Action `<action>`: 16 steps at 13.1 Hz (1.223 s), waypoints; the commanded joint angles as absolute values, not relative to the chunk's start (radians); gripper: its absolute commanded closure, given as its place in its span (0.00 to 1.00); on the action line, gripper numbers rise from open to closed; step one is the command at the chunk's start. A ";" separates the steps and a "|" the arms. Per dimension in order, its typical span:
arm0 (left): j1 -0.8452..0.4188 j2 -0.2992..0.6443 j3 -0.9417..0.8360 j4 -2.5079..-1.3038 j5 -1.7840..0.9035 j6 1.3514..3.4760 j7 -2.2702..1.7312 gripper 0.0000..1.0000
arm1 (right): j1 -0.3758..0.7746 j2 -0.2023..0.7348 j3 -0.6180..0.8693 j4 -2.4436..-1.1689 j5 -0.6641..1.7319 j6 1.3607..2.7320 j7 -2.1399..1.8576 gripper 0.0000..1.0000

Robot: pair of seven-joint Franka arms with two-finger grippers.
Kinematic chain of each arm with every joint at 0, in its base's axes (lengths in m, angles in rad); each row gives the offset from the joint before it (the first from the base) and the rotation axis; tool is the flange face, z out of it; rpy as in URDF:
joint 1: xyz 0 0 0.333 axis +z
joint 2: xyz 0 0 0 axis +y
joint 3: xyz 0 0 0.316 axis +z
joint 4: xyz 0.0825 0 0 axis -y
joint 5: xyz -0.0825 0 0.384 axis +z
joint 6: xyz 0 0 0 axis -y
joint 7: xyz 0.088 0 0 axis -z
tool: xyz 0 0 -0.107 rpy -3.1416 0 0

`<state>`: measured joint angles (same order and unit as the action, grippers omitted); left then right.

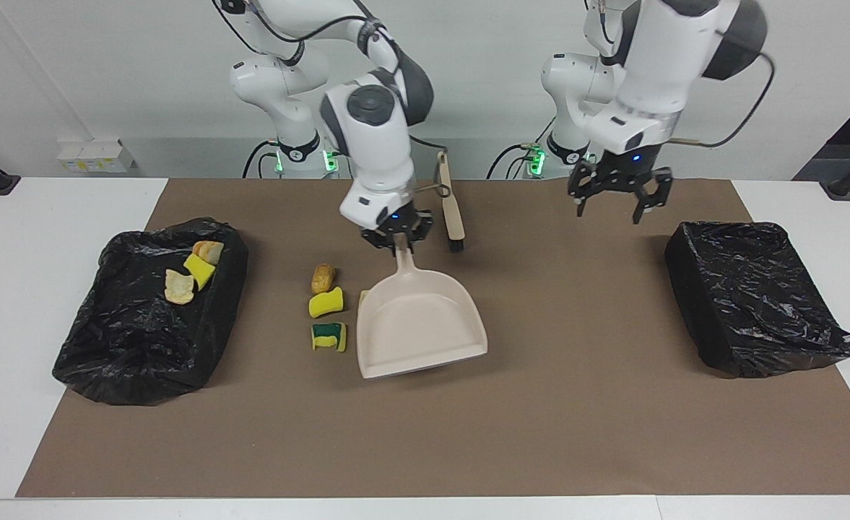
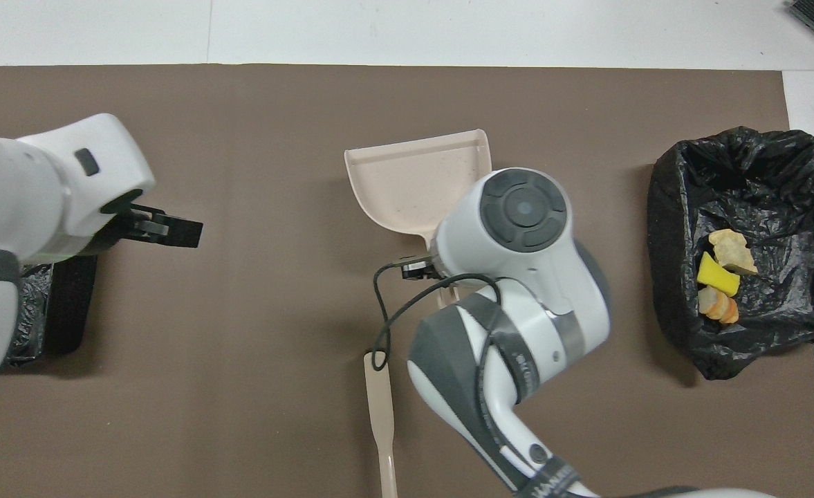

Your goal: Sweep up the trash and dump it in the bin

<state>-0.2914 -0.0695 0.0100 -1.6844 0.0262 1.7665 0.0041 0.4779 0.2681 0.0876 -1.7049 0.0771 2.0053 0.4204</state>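
Note:
The beige dustpan (image 2: 418,184) is open at its front edge (image 2: 414,142), so the trash should slide off and leave the dustpan empty when I tip it over the bin.
My right gripper (image 1: 398,241) is shut on the handle of the beige dustpan (image 1: 421,326), which sits low at the middle of the mat with its mouth pointing away from the robots. Loose trash lies beside the pan toward the right arm's end: a brown lump (image 1: 323,277), a yellow sponge (image 1: 326,302) and a green-yellow sponge (image 1: 329,336). A pale bit (image 1: 363,297) peeks out at the pan's edge. The black-lined bin (image 1: 128,354) holds three pieces (image 2: 721,277). My left gripper (image 1: 610,206) hangs open and empty over the mat. In the overhead view my right arm hides the loose trash.
The hand brush (image 1: 453,209) lies on the mat close to the robots, between the two grippers, its handle (image 2: 379,415) showing from above. A second black-lined bin (image 1: 753,296) stands at the left arm's end of the brown mat (image 1: 540,419).

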 commanded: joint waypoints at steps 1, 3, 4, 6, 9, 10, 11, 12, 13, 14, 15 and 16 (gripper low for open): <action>-0.198 -0.017 -0.003 -1.538 -0.066 1.624 0.049 0.00 | 0.521 0.432 0.087 -1.527 0.087 2.006 0.527 1.00; -0.193 0.015 -0.002 -1.453 -0.063 1.556 0.066 0.00 | 0.563 0.506 0.087 -1.497 0.086 2.093 0.593 1.00; -0.192 0.018 -0.002 -1.450 -0.060 1.557 0.104 0.00 | 0.561 0.506 0.087 -1.502 0.092 2.103 0.594 1.00; -0.192 0.020 -0.001 -1.439 -0.013 1.552 0.143 0.00 | 0.564 0.517 0.087 -1.508 0.094 2.117 0.595 1.00; -0.192 0.015 -0.002 -1.442 0.006 1.549 0.144 0.00 | 0.566 0.529 0.087 -1.552 0.095 2.169 0.592 0.79; -0.189 0.015 -0.002 -1.443 0.005 1.548 0.143 0.00 | 0.563 0.525 0.087 -1.577 0.095 2.178 0.586 0.72; -0.166 0.012 -0.002 -1.445 0.003 1.549 0.143 0.00 | 0.560 0.520 0.087 -1.588 0.100 2.178 0.580 0.69; -0.150 0.006 -0.002 -1.451 0.002 1.555 0.140 0.00 | 0.558 0.517 0.089 -1.597 0.115 2.178 0.580 0.69; -0.147 0.003 -0.002 -1.459 0.000 1.554 0.141 0.00 | 0.558 0.517 0.087 -1.598 0.127 2.178 0.580 0.61; -0.138 0.002 -0.002 -1.462 0.000 1.551 0.146 0.00 | 0.558 0.517 0.087 -1.595 0.127 2.178 0.577 0.16; -0.132 0.002 -0.002 -1.463 0.000 1.549 0.144 0.00 | 0.560 0.517 0.087 -1.589 0.115 2.174 0.559 0.00; -0.132 0.000 -0.002 -1.465 0.000 1.548 0.132 0.00 | 0.558 0.505 0.087 -1.588 0.123 2.162 0.552 0.00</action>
<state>-0.1471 0.0028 0.0096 -1.4717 -0.0111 1.5717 0.1324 0.5675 0.5328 0.0825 -1.5662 0.0988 2.1555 0.5797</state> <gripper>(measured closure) 0.000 0.410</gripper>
